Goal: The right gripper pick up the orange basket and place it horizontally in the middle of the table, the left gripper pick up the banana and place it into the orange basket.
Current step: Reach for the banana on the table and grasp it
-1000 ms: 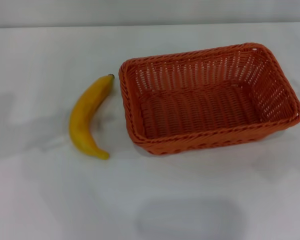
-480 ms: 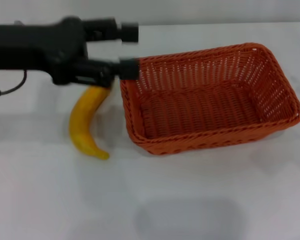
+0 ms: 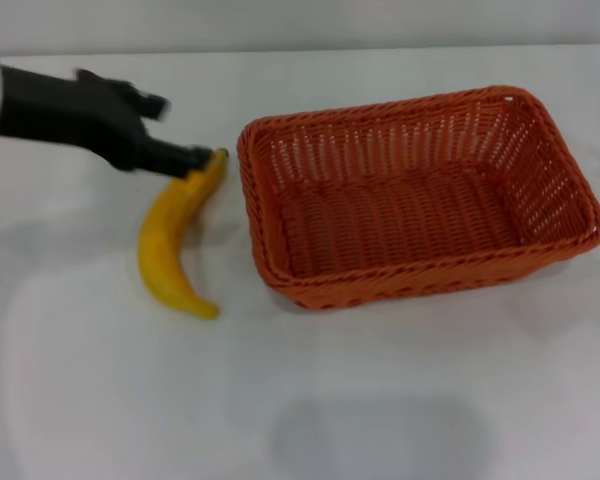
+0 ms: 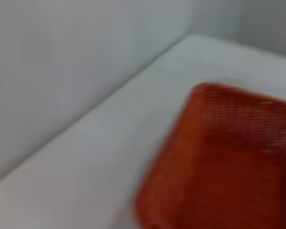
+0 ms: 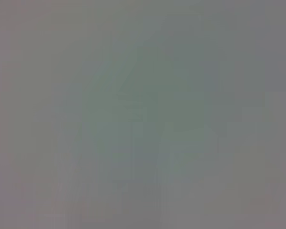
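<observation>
The banana's stem end [image 3: 219, 160] has my left gripper pointing past it toward the orange basket, so the gripper should pull back, tip down and move over the banana's middle [image 3: 166, 228].
The orange basket [image 3: 420, 195] sits lengthwise across the right half of the white table [image 3: 380, 400], holding nothing. A yellow banana [image 3: 175, 235] lies just to its left, dark stem end pointing away from me. My left gripper [image 3: 175, 130] reaches in from the left edge, black and open. Its lower fingertip [image 3: 192, 158] is right at the banana's stem tip, and nothing is between the fingers. The left wrist view shows a corner of the orange basket [image 4: 229, 162] on the table. My right gripper is out of view, and its wrist view shows only flat grey.
A pale wall [image 3: 300, 20] runs behind the table's far edge. Bare tabletop stretches along the front, below the banana and basket.
The left arm came in from the left, reached over the banana's stem end and the basket's rim, and has now come down leftward. Banana and basket have not moved.
</observation>
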Robot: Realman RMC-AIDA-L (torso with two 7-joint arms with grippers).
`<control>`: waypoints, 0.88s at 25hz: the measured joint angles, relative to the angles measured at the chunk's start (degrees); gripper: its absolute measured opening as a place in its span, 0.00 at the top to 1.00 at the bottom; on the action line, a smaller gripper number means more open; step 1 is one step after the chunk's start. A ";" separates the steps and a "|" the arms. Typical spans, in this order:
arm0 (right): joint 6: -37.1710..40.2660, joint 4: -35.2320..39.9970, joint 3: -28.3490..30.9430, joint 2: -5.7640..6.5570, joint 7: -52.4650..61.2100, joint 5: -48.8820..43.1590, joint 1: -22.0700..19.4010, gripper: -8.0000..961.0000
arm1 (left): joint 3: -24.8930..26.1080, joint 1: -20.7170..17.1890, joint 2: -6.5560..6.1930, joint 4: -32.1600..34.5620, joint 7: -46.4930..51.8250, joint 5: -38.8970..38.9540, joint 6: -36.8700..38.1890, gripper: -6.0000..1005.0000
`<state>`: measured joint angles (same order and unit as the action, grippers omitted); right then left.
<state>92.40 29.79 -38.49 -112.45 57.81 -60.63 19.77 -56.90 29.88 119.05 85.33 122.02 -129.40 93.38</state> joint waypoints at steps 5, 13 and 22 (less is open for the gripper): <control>-2.16 -0.02 -0.01 -0.13 -0.02 0.01 0.11 0.26 | -2.87 -4.75 0.11 7.37 8.25 -6.10 -9.36 0.15; -2.71 -0.08 -0.09 -0.14 0.12 0.03 0.49 0.26 | -7.71 -7.90 0.21 7.89 16.00 -14.81 -18.55 0.15; -3.09 -0.09 -0.19 -0.44 0.20 0.08 0.84 0.26 | -10.73 -6.09 -0.08 4.12 21.34 -15.42 -17.97 0.15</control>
<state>89.31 29.70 -38.68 -112.88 58.01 -60.55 20.61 -67.63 23.79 118.97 89.45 143.37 -144.81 75.41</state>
